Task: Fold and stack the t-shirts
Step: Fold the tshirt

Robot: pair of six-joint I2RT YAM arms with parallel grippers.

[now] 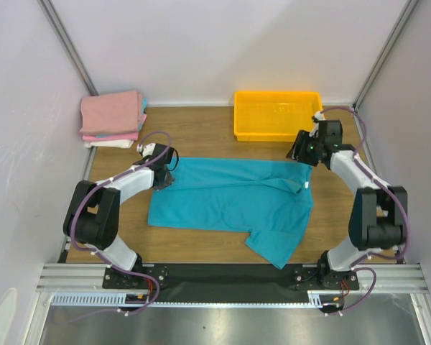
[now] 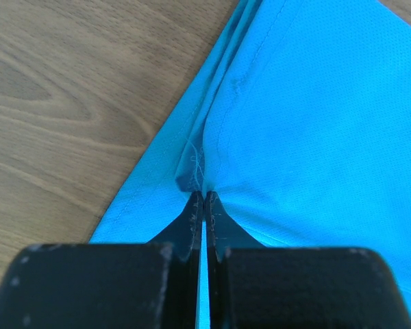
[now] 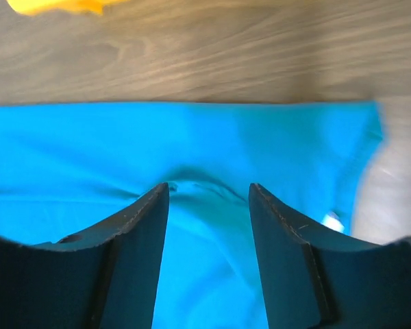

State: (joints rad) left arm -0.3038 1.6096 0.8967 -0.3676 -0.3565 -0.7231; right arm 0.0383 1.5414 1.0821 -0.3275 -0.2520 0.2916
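The robot's right gripper has the turquoise t-shirt's raised fold (image 3: 198, 185) standing up between its open fingers, so it should go on moving them down until they straddle the fold (image 1: 270, 182) before it closes them there.
A turquoise t-shirt (image 1: 233, 203) lies spread on the wooden table, partly folded, with a sleeve trailing toward the front right. My left gripper (image 1: 164, 179) is shut on the shirt's far-left edge; in the left wrist view the fabric (image 2: 308, 123) bunches at the closed fingertips (image 2: 203, 199). My right gripper (image 1: 299, 152) is open over the shirt's far-right corner; in the right wrist view its fingers (image 3: 151, 205) straddle a raised fold of the cloth (image 3: 205, 185). A stack of folded pink and white shirts (image 1: 113, 118) sits at the back left.
A yellow plastic bin (image 1: 277, 113) stands at the back right, just behind my right gripper. White walls and metal frame posts enclose the table on three sides. Bare wood (image 1: 201, 133) shows between the stack and the bin.
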